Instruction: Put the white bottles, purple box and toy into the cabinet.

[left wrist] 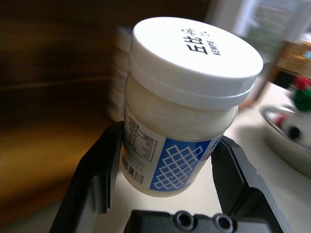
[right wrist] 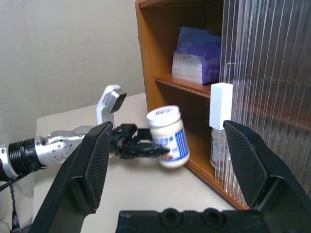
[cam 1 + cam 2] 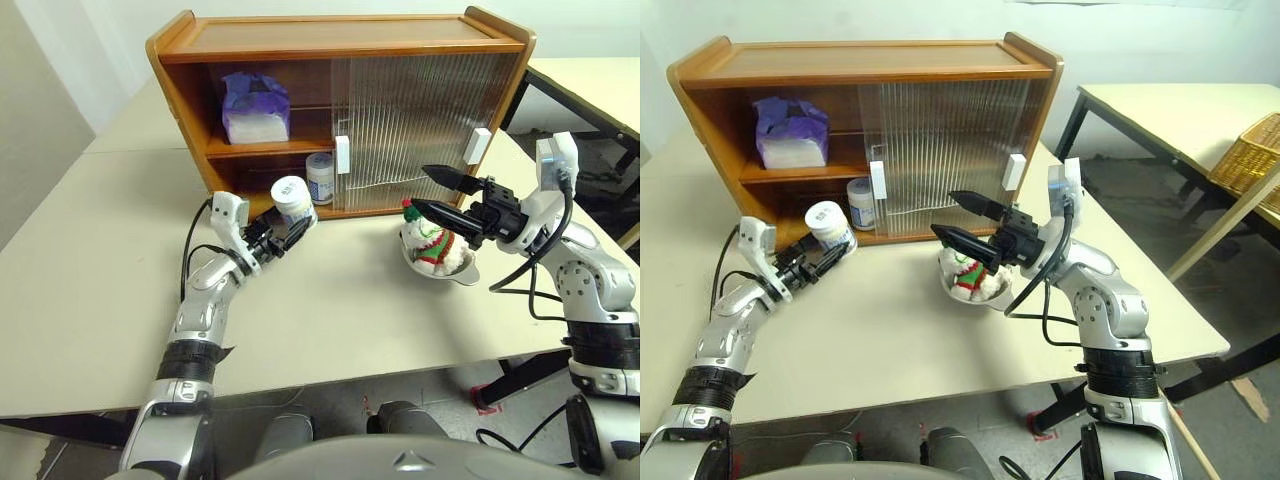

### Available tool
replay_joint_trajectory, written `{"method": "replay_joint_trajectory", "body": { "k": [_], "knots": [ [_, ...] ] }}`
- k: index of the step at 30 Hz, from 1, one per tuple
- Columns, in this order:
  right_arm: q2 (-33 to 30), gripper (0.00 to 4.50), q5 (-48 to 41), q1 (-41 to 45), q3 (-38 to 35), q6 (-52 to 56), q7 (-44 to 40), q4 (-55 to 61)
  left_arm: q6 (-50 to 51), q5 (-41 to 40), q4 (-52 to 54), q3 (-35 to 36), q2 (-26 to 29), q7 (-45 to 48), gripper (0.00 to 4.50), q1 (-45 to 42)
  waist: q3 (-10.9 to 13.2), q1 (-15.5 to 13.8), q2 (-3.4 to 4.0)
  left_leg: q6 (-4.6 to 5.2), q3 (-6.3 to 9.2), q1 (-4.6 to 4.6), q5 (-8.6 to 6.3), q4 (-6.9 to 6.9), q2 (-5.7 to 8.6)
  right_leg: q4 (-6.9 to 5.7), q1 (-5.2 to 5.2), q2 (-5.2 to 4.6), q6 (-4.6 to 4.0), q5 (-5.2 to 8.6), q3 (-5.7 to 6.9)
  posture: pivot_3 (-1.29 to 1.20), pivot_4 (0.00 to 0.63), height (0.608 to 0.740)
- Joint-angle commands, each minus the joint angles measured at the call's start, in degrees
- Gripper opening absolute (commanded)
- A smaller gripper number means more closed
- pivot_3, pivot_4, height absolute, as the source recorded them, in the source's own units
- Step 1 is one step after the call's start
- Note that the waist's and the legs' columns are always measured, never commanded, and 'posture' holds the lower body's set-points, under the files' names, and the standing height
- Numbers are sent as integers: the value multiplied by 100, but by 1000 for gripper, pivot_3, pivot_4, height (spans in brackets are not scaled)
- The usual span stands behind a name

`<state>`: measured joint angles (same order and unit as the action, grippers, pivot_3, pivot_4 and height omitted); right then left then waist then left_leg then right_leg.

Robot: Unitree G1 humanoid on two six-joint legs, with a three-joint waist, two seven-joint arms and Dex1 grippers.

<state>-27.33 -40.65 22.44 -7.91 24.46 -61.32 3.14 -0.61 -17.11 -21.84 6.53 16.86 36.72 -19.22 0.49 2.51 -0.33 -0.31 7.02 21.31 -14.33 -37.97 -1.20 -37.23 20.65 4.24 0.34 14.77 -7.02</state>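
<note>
The lower shelf point(image 3: 260, 174) is open next to the standing white bottle point(image 3: 321, 180), so my left gripper should keep moving the held bottle in, cap up, until it stands there.
My left gripper point(image 3: 293, 226) is shut on a white bottle point(image 3: 291, 199) and holds it tilted just in front of the cabinet point(image 3: 340, 48), at its open left half. The jar's white cap and blue-printed label point(image 1: 182, 162) sit between the black fingers point(image 1: 92, 179). A second white bottle point(image 3: 320, 178) stands on the lower shelf beside the sliding door. The purple box point(image 3: 255, 107) rests on the upper shelf. The toy point(image 3: 432, 242) lies in a silver bowl. My right gripper point(image 3: 422, 188) hangs open just above the toy, pointing left.
The silver bowl point(image 3: 470, 273) sits on the beige table in front of the cabinet's right half. Ribbed sliding doors point(image 3: 420, 120) with white handles point(image 3: 342, 154) cover the cabinet's right half. Another table point(image 3: 590, 85) stands to the right, with a wicker basket point(image 3: 1252, 148) beyond.
</note>
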Motion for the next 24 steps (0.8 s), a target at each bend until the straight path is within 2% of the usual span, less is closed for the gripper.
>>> {"method": "replay_joint_trajectory", "body": {
  "k": [1,10,24],
  "knots": [
    [7,4500,0,-5,20,-13,8,31,8,121,-180,155,52,-369,3061,-217,0,-1,0,0,0,-2,0,0,1,0,-3,0,0,0,1,-73,0,740],
    [38,4500,8,5,42,-24,-1,17,151,248,-567,177,-24,-909,3061,-687,2,-44,-4,0,-1,-4,1,-5,14,0,-5,-2,5,-3,4,-67,0,740],
    [16,4500,2,-4,2,-23,26,41,-179,873,-2048,94,-288,-2006,3061,-1514,4,-44,-6,2,-4,-11,2,-8,21,1,-9,-2,17,-10,3,-83,0,740]
  ]
}}
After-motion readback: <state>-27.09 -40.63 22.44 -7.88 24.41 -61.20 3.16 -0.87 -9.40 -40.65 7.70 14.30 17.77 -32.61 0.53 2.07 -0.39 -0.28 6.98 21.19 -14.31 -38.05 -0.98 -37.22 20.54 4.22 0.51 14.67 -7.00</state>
